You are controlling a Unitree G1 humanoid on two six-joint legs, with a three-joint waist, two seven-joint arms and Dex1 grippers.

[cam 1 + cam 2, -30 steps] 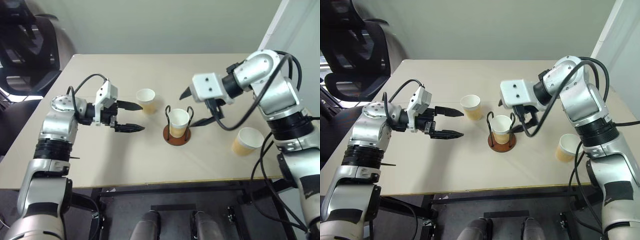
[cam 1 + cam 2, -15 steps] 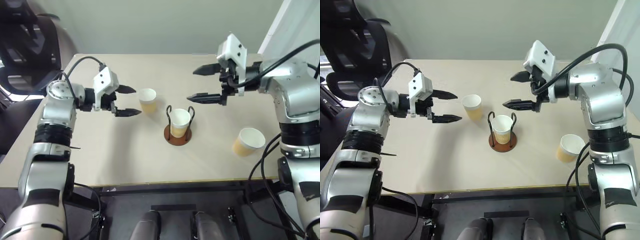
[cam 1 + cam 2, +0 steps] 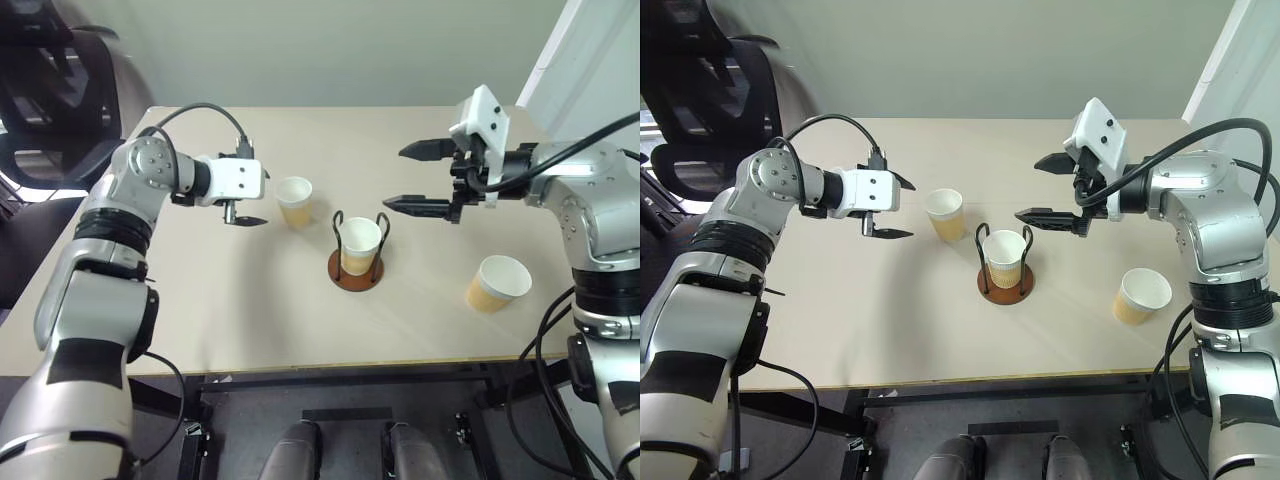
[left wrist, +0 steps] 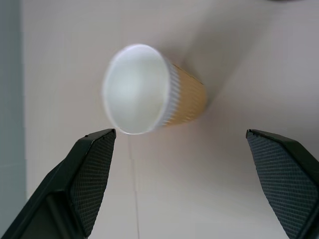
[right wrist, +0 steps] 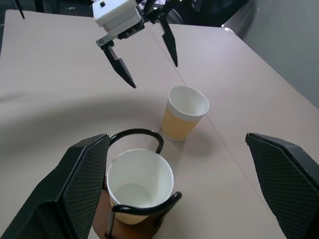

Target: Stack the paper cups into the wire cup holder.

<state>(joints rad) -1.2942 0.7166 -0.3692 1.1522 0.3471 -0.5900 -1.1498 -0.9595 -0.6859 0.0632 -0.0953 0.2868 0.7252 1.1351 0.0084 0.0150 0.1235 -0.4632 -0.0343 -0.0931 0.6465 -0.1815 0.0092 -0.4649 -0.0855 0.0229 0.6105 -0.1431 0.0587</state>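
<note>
The back paper cup's near rim [image 3: 284, 204] is in line with the open fingers of my left gripper, so I should keep heading toward the cup until they straddle that rim [image 4: 162, 119].
The wire cup holder [image 3: 340, 278] stands mid-table with one paper cup [image 3: 359, 240] inside its black loops. A second paper cup [image 3: 293, 200] stands upright just left and behind it, and a third [image 3: 497, 283] sits near the front right. My left gripper [image 3: 262, 197] is open and empty, hovering a short way left of the second cup, which the left wrist view shows ahead between the fingers [image 4: 89, 169]. Above and to the right of the holder, my right gripper [image 3: 393, 178] is open and empty; its wrist view looks down on the holder [image 5: 134, 133].
The beige table [image 3: 250, 320] has bare surface at the front left and along the back. A black office chair [image 3: 50, 100] stands beyond the table's left corner. A white panel leans at the far right.
My left gripper rolled its wrist and advanced towards the loose cup. The right gripper pulled up and right, away from the holder, and turned. Both stayed open.
</note>
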